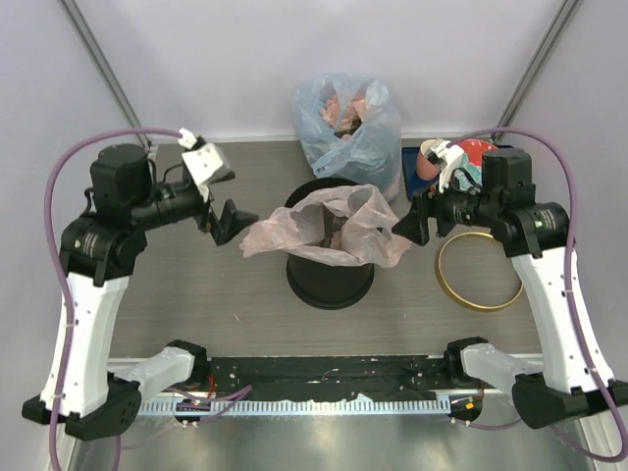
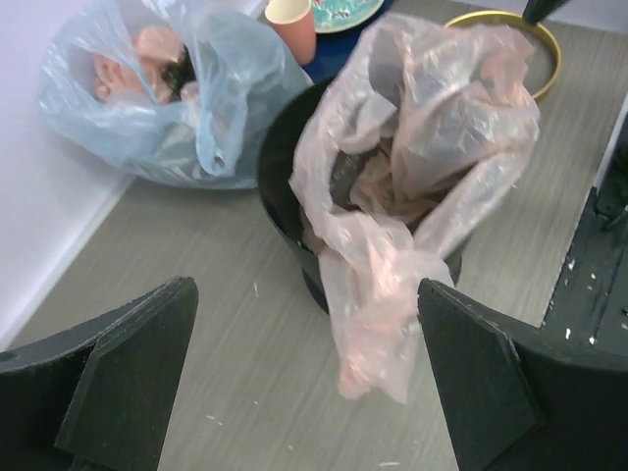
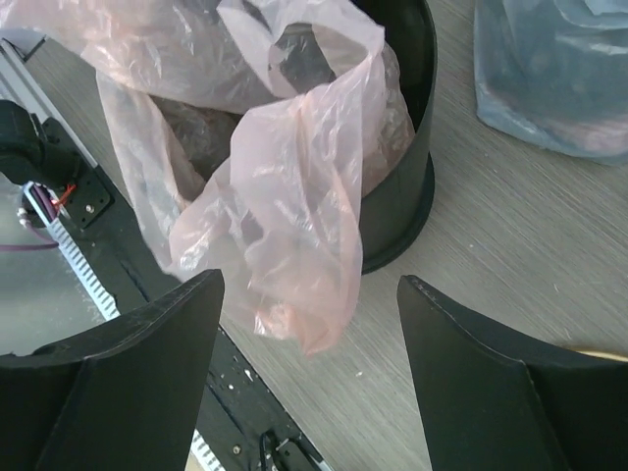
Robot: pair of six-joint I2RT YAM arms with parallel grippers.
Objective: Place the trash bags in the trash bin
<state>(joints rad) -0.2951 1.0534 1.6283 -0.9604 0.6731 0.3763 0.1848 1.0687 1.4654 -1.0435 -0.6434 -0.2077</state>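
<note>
The trash bag's thin rim sags in loose folds, so the pale-pink trash bag's opening will spread wide open when the robot lifts the bag's flaps.
The pale-pink trash bag sits in the mouth of the black trash bin, its edges hanging over the rim on both sides. In the left wrist view the bag droops over the bin's near wall. In the right wrist view the bag hangs over the bin. My left gripper is open, just left of the bag's left flap; it also shows in the left wrist view. My right gripper is open at the bag's right flap, and in the right wrist view too. Neither holds anything.
The gold hoop rim lies flat on the table right of the bin, under my right arm. A bluish bag with reddish contents stands behind the bin. A dark blue tray with a red plate is at the back right.
</note>
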